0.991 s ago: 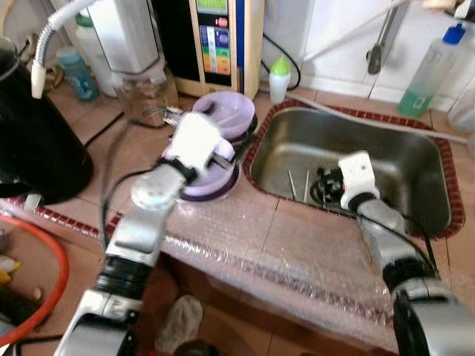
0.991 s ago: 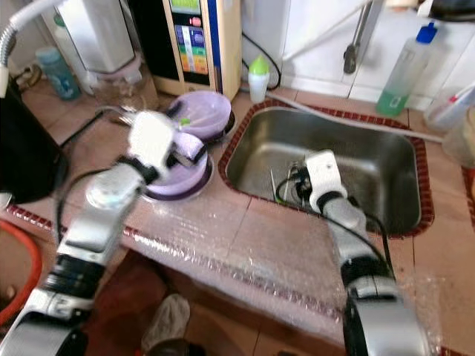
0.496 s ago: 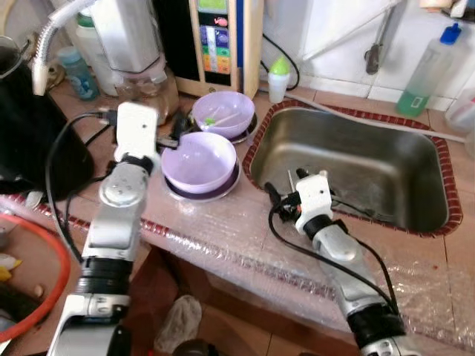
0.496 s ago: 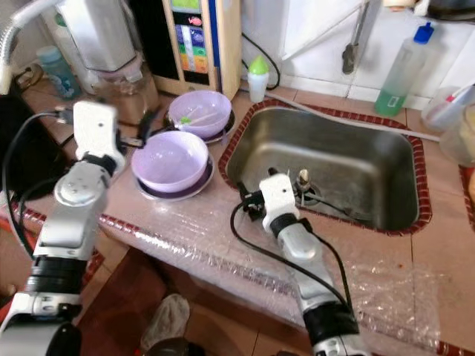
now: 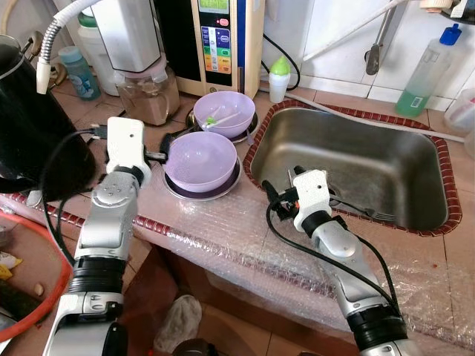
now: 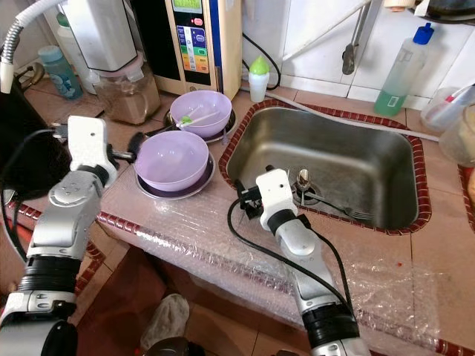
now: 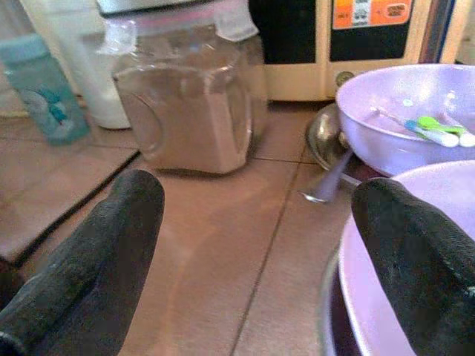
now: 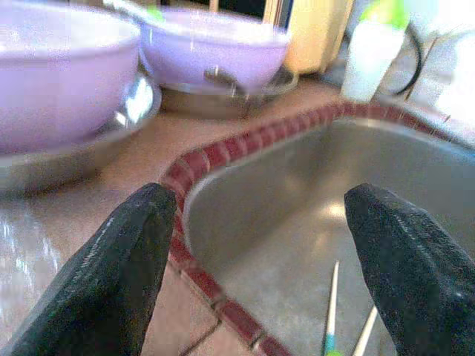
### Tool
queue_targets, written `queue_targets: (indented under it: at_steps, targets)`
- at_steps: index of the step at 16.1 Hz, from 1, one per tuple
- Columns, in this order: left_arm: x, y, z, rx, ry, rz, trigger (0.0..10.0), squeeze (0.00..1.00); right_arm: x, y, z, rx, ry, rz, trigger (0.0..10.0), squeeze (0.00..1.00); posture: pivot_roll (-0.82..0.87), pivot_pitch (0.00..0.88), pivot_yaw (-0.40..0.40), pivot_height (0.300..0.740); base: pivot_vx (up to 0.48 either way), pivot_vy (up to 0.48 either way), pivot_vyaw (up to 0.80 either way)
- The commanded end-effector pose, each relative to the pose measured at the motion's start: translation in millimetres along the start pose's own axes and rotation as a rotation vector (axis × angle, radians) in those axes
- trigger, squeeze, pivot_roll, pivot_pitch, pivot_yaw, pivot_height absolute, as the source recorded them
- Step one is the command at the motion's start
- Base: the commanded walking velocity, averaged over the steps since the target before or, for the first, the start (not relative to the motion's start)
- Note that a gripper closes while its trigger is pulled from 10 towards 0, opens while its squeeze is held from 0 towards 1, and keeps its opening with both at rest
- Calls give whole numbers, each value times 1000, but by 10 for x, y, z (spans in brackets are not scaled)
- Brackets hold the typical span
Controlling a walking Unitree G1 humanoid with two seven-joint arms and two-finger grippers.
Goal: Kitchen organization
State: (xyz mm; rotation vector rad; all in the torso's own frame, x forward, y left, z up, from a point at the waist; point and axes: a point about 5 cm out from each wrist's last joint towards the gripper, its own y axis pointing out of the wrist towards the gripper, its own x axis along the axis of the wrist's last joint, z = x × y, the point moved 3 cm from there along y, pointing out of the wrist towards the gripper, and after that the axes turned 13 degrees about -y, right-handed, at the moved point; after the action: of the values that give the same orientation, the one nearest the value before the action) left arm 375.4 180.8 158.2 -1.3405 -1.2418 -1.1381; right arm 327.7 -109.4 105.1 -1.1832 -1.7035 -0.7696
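The near bowl (image 5: 200, 162) should come free when I lift it and leave the metal plate behind, empty, because the plate's rim (image 5: 234, 178) spreads out clear of the bowl.
Two purple bowls stand left of the sink. The near bowl (image 5: 199, 158) rests on a metal plate, and the far bowl (image 5: 224, 113) holds a green and white utensil. My left gripper (image 5: 161, 148) is open just to the left of the near bowl, whose rim (image 7: 415, 222) lies by one finger. My right gripper (image 5: 272, 202) is open over the near left corner of the steel sink (image 5: 356, 144). Chopsticks (image 8: 330, 311) and a fork (image 6: 349, 211) lie in the sink bottom.
A jar of brown powder (image 5: 148, 93), a black kettle (image 5: 30, 126) and a water purifier (image 5: 223, 37) line the back left. A small green-capped bottle (image 5: 279, 78) and a soap bottle (image 5: 427, 70) stand behind the sink. Bubble wrap (image 5: 245, 245) covers the counter's front edge.
My left gripper has drawn back from above the bowls to the near bowl's left side. My right gripper has come out of the sink to its near left corner.
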Motion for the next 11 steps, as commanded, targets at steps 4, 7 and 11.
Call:
queue_targets:
  at_steps: [4,7,11]
  targets:
    - [-88,1,-90,-65,-3,78,39,0,335,4,-199,-112,16,-149,10000,0,10,0,65,740,0,0,0]
    - [-170,-18,-153,-120,-20,151,0,0,386,9,-247,-123,41,-156,10000,0,12,0,67,740,0,0,0]
    - [-282,-67,-223,-172,-40,235,0,0,369,4,-260,-106,67,-147,10000,0,15,0,86,740,0,0,0]
